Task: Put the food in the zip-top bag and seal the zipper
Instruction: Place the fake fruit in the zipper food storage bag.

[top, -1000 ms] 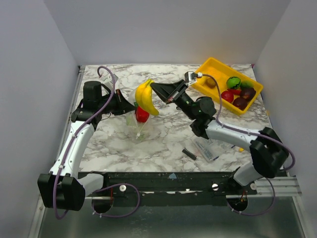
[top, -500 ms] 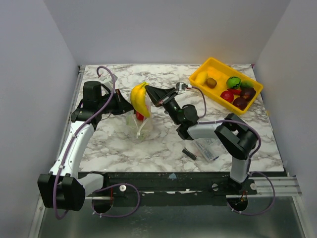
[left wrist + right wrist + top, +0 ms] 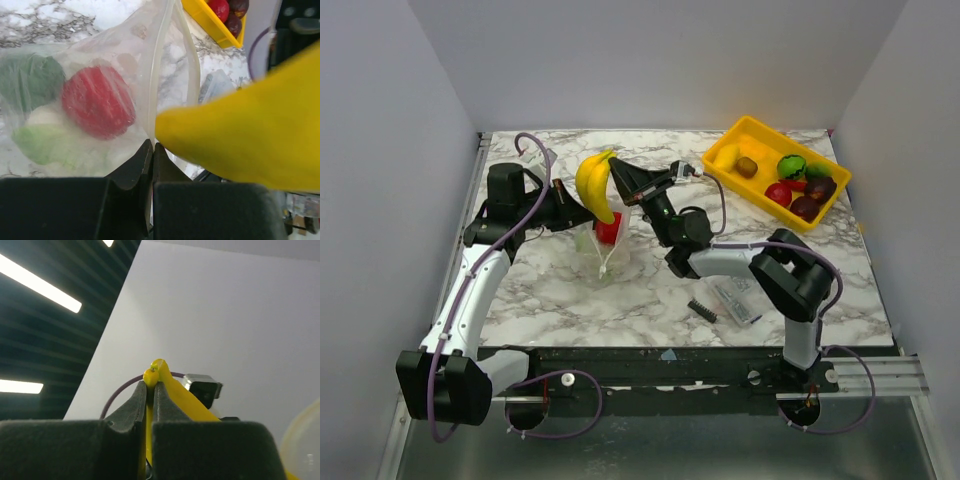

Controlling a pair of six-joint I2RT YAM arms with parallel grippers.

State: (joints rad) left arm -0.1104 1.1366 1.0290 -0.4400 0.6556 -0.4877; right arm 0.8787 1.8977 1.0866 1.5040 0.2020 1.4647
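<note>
The banana's tip (image 3: 168, 128) hangs at the bag's zipper by the robot's left gripper, so next the right gripper pulls it back over the bag's opening (image 3: 176, 72) before going down.
My right gripper (image 3: 616, 166) is shut on the stem of the yellow banana (image 3: 591, 186) and holds it above the open mouth of the clear zip-top bag (image 3: 603, 248). The stem (image 3: 156, 371) shows between the right fingers. My left gripper (image 3: 582, 213) is shut on the bag's mouth edge, pinching the zipper strip (image 3: 156, 85). In the left wrist view the bag (image 3: 75, 95) holds a red piece (image 3: 97, 102) and green pieces (image 3: 30, 82), and the banana tip (image 3: 240, 140) hangs just right of my left gripper (image 3: 151, 147).
A yellow tray (image 3: 775, 135) at the back right holds a kiwi (image 3: 747, 166), a green ball (image 3: 791, 165) and red and dark purple pieces. A small black ridged piece (image 3: 701, 310) and a flat clear packet (image 3: 733, 299) lie near the front edge.
My right arm has carried the banana slightly leftward over the bag's mouth. The left gripper has kept its hold on the bag.
</note>
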